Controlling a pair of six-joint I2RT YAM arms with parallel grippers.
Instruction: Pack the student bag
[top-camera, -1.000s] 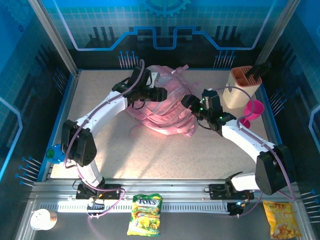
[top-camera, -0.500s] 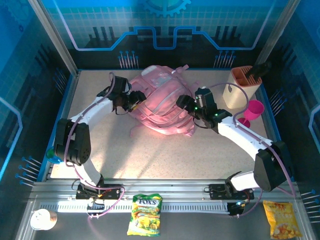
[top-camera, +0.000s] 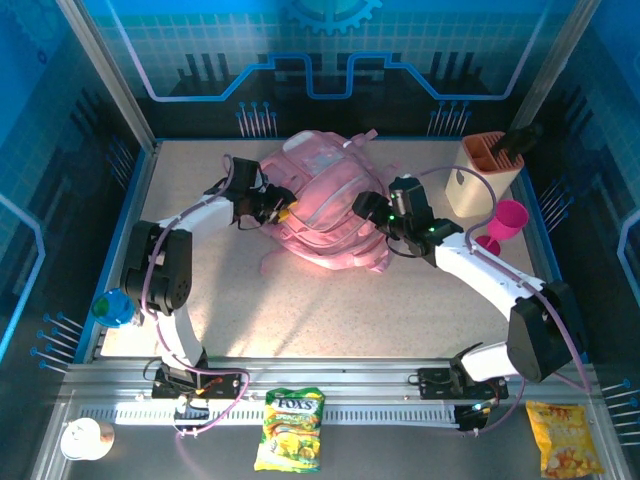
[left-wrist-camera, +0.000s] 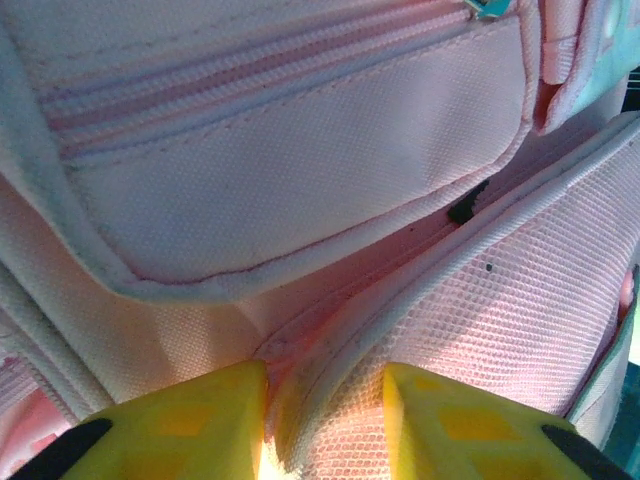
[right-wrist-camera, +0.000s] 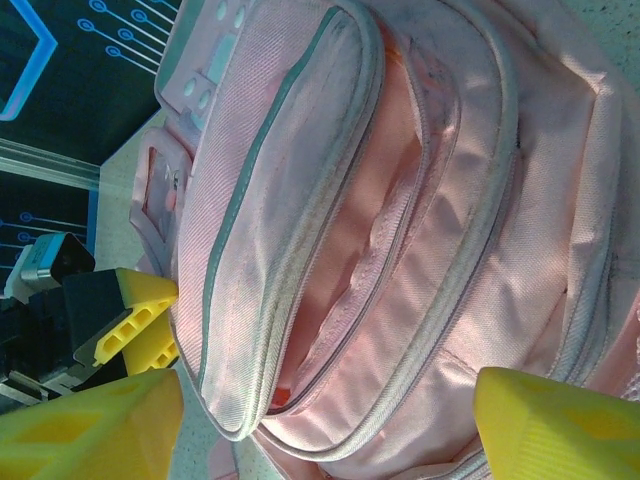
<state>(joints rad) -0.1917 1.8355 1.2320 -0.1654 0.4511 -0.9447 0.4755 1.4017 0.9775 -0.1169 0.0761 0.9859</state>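
My left gripper is about to pinch the bag's side while the bag's pocket gapes (right-wrist-camera: 345, 265), so my right gripper should grab the zipper pull at the pocket's end (right-wrist-camera: 278, 402) and pull it along.
The student bag (top-camera: 325, 205), a soft pink backpack with pale trim, lies in the middle of the table with its straps trailing toward the front. My left gripper (top-camera: 283, 211) presses into the bag's left side. In the left wrist view its yellow fingers (left-wrist-camera: 200, 420) pinch a fold of pink fabric and mesh trim of the bag (left-wrist-camera: 300, 200). My right gripper (top-camera: 372, 212) is at the bag's right side and stands wide open (right-wrist-camera: 320, 420) over the gaping zipped pockets (right-wrist-camera: 400, 230). The left gripper's yellow fingers (right-wrist-camera: 135, 315) show at the bag's left side.
A tan holder (top-camera: 488, 170) with a dark item stands at the back right, a magenta cup (top-camera: 507, 220) beside it. A blue object (top-camera: 112, 305) sits at the left edge. On the front rail lie a green-yellow candy bag (top-camera: 290, 428), a yellow snack pack (top-camera: 563, 438) and a white cup (top-camera: 85, 438).
My left gripper moved down and left to the bag's left side, and the bag kept its shape. The right gripper barely shifted.
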